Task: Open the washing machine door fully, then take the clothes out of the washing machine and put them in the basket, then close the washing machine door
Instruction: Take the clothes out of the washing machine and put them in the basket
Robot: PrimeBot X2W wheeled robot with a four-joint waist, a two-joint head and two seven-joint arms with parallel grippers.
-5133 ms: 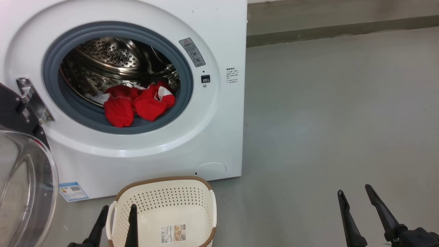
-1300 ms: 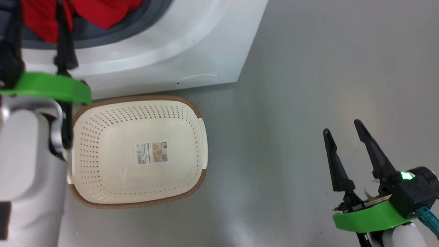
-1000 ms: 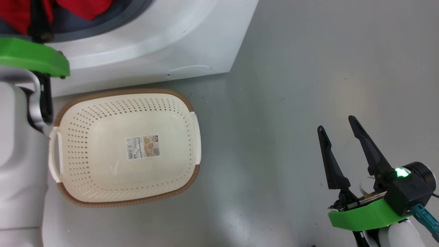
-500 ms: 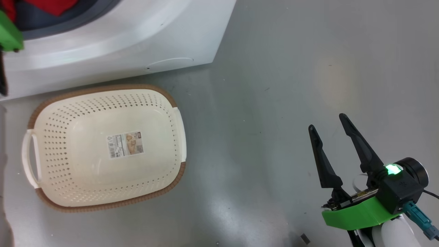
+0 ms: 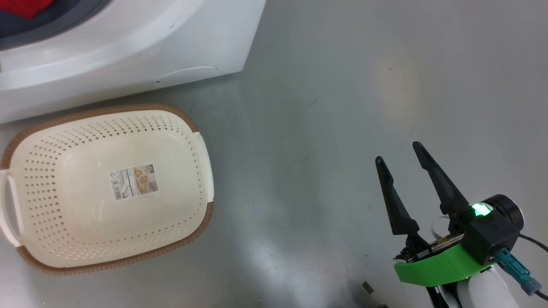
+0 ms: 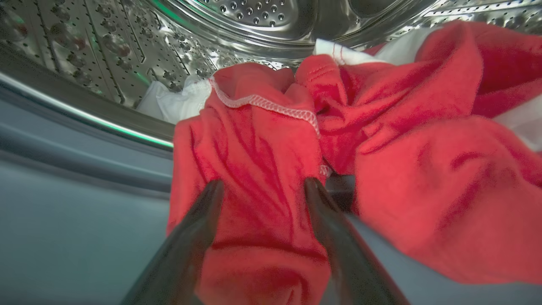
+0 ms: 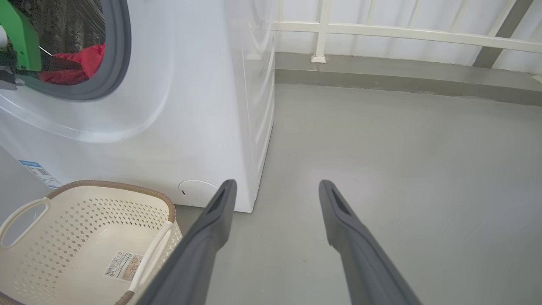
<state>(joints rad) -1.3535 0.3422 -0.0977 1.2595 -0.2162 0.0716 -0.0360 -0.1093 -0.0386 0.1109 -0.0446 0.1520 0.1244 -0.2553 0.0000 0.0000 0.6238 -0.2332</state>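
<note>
My gripper will bring the front red garment (image 6: 256, 178) away alone when I pull, since a gap (image 6: 341, 190) separates that garment from the red bulge beside it.
The white washing machine (image 5: 128, 55) stands at the upper left, its grey gasket (image 7: 118, 51) framing the open mouth. The washing machine door is out of view. Red clothes (image 6: 262, 140) with white trim lie piled in the steel drum (image 6: 254, 17) and hang over the gasket lip. My left gripper (image 6: 262, 186) is open at the drum mouth, its fingers on either side of a fold of the front red garment. The cream basket (image 5: 201, 222) sits empty on the floor before the machine. Well right of it, my right gripper (image 5: 397, 152) hovers open above bare floor.
Grey floor (image 5: 342, 85) spreads to the right of the machine and basket. In the right wrist view a raised curb and a white railing (image 7: 381, 34) bound the floor behind. The left arm's green bracket (image 7: 17, 38) shows at the machine's mouth. A small dark scrap (image 5: 367, 287) lies near my right arm.
The head camera has swung, so machine and basket slid left in its picture. My left arm has passed out of that picture toward the drum. The right gripper stays open.
</note>
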